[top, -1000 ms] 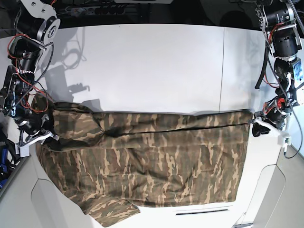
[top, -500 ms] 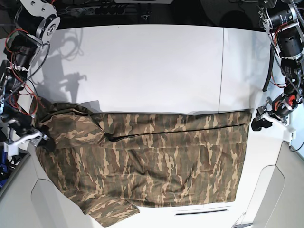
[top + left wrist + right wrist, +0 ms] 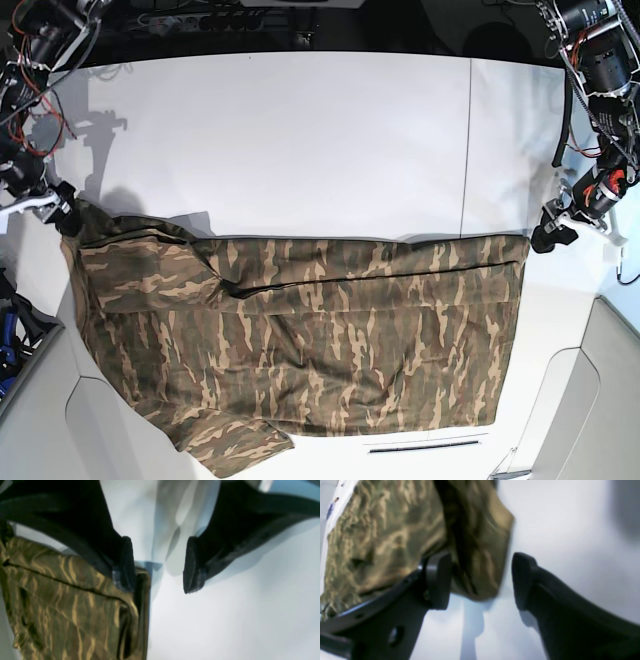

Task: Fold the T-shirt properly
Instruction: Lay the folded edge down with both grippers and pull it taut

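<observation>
I should have my right gripper pinch the T-shirt's near corner (image 3: 92,215) and pull back together with my left gripper, because the camouflage T-shirt is creased with a sleeve at the front edge (image 3: 236,455).
The camouflage T-shirt (image 3: 310,330) lies spread flat across the near half of the white table, with one sleeve hanging at the front left. My left gripper (image 3: 552,236) is open and empty just off the shirt's far right corner. In the left wrist view (image 3: 157,576) its jaws stand wide apart over bare table, one finger (image 3: 125,562) at the cloth's edge (image 3: 70,600). My right gripper (image 3: 66,216) is at the shirt's far left corner. In the right wrist view (image 3: 481,580) it is open, and the cloth corner (image 3: 475,555) lies between the jaws, not pinched.
The white table (image 3: 320,140) stretches bare behind the shirt, with a seam (image 3: 468,150) on the right. Its front edge has curved cut-outs at both corners and a dark slot (image 3: 425,445). Cables and arm bases line the back edge.
The right gripper has opened and moved back to the shirt's far left corner, while the left has stayed just off the far right one. The right arm has pulled back and up along the table's left side. The left arm has drawn slightly back.
</observation>
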Action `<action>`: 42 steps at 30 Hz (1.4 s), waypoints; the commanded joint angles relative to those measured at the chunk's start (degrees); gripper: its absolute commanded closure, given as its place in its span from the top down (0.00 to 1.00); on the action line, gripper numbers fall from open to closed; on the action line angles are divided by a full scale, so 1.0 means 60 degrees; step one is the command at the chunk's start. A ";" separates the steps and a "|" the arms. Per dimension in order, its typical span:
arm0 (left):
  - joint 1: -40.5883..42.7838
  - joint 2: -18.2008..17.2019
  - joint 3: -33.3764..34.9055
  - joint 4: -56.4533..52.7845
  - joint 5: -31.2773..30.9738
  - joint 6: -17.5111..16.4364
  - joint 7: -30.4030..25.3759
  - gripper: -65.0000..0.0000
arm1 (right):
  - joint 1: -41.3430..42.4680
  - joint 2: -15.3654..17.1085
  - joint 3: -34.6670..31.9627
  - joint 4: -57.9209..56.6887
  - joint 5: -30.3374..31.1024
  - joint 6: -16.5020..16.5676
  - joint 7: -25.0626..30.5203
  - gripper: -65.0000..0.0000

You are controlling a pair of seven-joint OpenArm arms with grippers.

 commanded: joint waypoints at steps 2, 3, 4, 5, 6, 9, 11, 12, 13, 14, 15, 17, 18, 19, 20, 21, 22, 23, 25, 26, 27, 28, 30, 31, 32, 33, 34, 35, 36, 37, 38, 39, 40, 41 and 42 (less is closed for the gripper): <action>-0.0149 -0.0047 -0.0036 0.0157 -0.0102 -0.0062 -0.0138 0.53 | -0.0091 0.0164 0.0022 0.0171 0.0219 0.0087 0.0404 0.58; -0.0146 0.0007 -0.0036 0.0157 -0.0084 -0.0062 -0.0240 0.54 | -0.0200 0.0164 0.0022 0.0168 0.0215 0.0080 0.0452 0.58; -0.0138 0.0058 -0.0036 0.0153 -0.0058 -0.0055 -0.0346 0.56 | -0.0251 0.0164 0.0022 0.0168 0.0219 0.0084 0.0474 0.58; -0.0142 0.0109 -0.0036 0.0149 0.0040 -0.0051 -0.0495 0.58 | -0.0291 0.0168 0.0018 0.0135 0.0219 0.0084 0.0474 0.58; -0.0146 0.0157 -0.0036 0.0149 0.0138 -0.0044 -0.0637 0.59 | -0.0295 0.0164 0.0018 0.0117 0.0219 0.0084 0.0474 0.58; -0.0149 0.0262 -0.0036 0.0146 0.0211 0.0018 -0.0823 0.60 | -0.0291 0.0168 0.0018 -0.0011 0.0219 0.0084 0.0514 0.58; -0.0149 0.0342 0.0004 0.0146 0.0353 0.0015 -0.0823 0.60 | -0.0288 0.0168 0.0018 -0.0168 0.0219 0.0084 0.0670 0.58; -0.0149 0.0372 0.0073 0.0142 0.0463 0.0015 -0.0852 0.60 | -0.0284 0.0168 0.0018 -0.0280 0.0219 0.0080 0.0780 0.58; -0.0149 0.0412 0.0175 0.0138 0.0572 0.0015 -0.0896 0.60 | -0.0280 0.0164 0.0011 -0.0412 0.0219 0.0080 0.0914 0.58; -0.0149 0.0448 0.0299 0.0138 0.0688 0.0015 -0.0943 0.60 | -0.0255 0.0168 -0.0029 -0.0557 0.0215 0.0076 0.1016 0.58; -0.0149 0.0484 0.0437 0.0138 0.0805 0.0022 -0.1013 0.60 | -0.0204 0.0164 -0.0076 -0.0721 0.0215 0.0073 0.1082 0.58; -0.0146 0.0510 0.0732 0.0138 0.0907 0.0171 -0.1180 0.60 | -0.0058 0.0164 -0.0204 -0.1104 0.0215 0.0073 0.1118 0.58; -0.0149 0.0521 0.0856 0.0138 0.1013 0.0324 -0.1260 0.60 | 0.0007 0.0164 -0.0266 -0.1297 0.0211 0.0073 0.1158 0.58; -0.0149 0.0521 0.0965 0.0138 0.1082 0.0397 -0.1333 0.60 | 0.0062 0.0160 -0.0346 -0.1457 0.0219 0.0073 0.1268 0.58; -0.0149 0.0521 0.1042 0.0138 0.1147 0.0455 -0.1370 0.60 | 0.0102 0.0164 -0.0430 -0.1606 0.0211 0.0073 0.1399 0.58; -0.0149 0.0521 0.1096 0.0138 0.1213 0.0455 -0.1392 0.59 | 0.0138 0.0164 -0.0506 -0.1738 0.0215 0.0073 0.1519 0.58; -0.0149 0.0521 0.1111 0.0138 0.1253 0.0448 -0.1392 0.59 | 0.0160 0.0160 -0.0583 -0.1825 0.0219 0.0076 0.1606 0.58; -0.0149 0.0521 0.1111 0.0138 0.1293 0.0448 -0.1392 0.59 | 0.0160 0.0157 -0.0670 -0.1851 0.0219 0.0080 0.1614 0.58; -0.0153 0.0521 0.1107 0.0138 0.1370 0.0448 -0.1395 0.58 | 0.0168 0.0157 -0.0852 -0.1851 0.0222 0.0080 0.1621 0.58; -0.0178 0.0521 0.1107 0.0138 0.1406 0.0448 -0.1392 0.55 | 0.0197 0.0157 -0.0940 -0.1851 0.0219 0.0084 0.1625 0.57; -0.0182 0.0517 0.1107 0.0138 0.1424 0.0448 -0.1392 0.49 | 0.0222 0.0157 -0.1031 -0.1851 0.0219 0.0091 0.1625 0.57; -0.0200 0.0521 0.1107 0.0138 0.1424 0.0448 -0.1392 0.43 | 0.0270 0.0157 -0.1111 -0.1851 0.0215 0.0091 0.1621 0.57; -0.0200 0.0521 0.1107 0.0138 0.1417 0.0444 -0.1392 0.29 | 0.0331 0.0157 -0.1246 -0.1851 0.0219 0.0091 0.1621 0.57; -0.0200 0.0521 0.1107 0.0138 0.1417 0.0444 -0.1392 0.25 | 0.0375 0.0157 -0.1304 -0.1847 0.0219 0.0091 0.1621 0.53; -0.0200 0.0521 0.1107 0.0138 0.1421 0.0441 -0.1392 0.21 | 0.0408 0.0153 -0.1355 -0.1851 0.0219 0.0087 0.1614 0.46; -0.0200 0.0517 0.1107 0.0138 0.1424 0.0437 -0.1392 0.16 | 0.0441 0.0157 -0.1402 -0.1851 0.0219 0.0091 0.1614 0.37; -0.0200 0.0517 0.1107 0.0138 0.1424 0.0437 -0.1392 0.10 | 0.0466 0.0157 -0.1443 -0.1847 0.0219 0.0091 0.1614 0.29; -0.0204 0.0517 0.1107 0.0138 0.1421 0.0415 -0.1392 0.02 | 0.0481 0.0160 -0.1468 -0.1847 0.0219 0.0091 0.1614 0.23; -0.0200 0.0517 0.1107 0.0138 0.1421 0.0310 -0.1392 0.00 | 0.0510 0.0160 -0.1472 -0.1847 0.0222 0.0095 0.1614 0.19; -0.0200 0.0517 0.1107 0.0138 0.1417 0.0124 -0.1392 0.00 | 0.0514 0.0160 -0.1472 -0.1847 0.0222 0.0098 0.1614 0.15; -0.0204 0.0514 0.1107 0.0138 0.1417 -0.0058 -0.1392 0.00 | 0.0535 0.0160 -0.1472 -0.1847 0.0222 0.0117 0.1610 0.12; -0.0204 0.0492 0.1107 0.0142 0.1399 -0.0175 -0.1392 0.00 | 0.0539 0.0160 -0.1472 -0.1847 0.0226 0.0149 0.1610 0.06; -0.0200 0.0466 0.1107 0.0142 0.1311 -0.0306 -0.1392 0.00 | 0.0561 0.0160 -0.1472 -0.1847 0.0226 0.0171 0.1596 0.00; -0.0204 0.0423 0.1107 0.0146 0.1198 -0.0423 -0.1388 0.00 | 0.0561 0.0168 -0.1472 -0.1843 0.0226 0.0168 0.1519 0.00; -0.0200 0.0361 0.1107 0.0160 0.1115 -0.0532 -0.1388 0.00 | 0.0561 0.0171 -0.1472 -0.1829 0.0248 0.0168 0.1417 0.00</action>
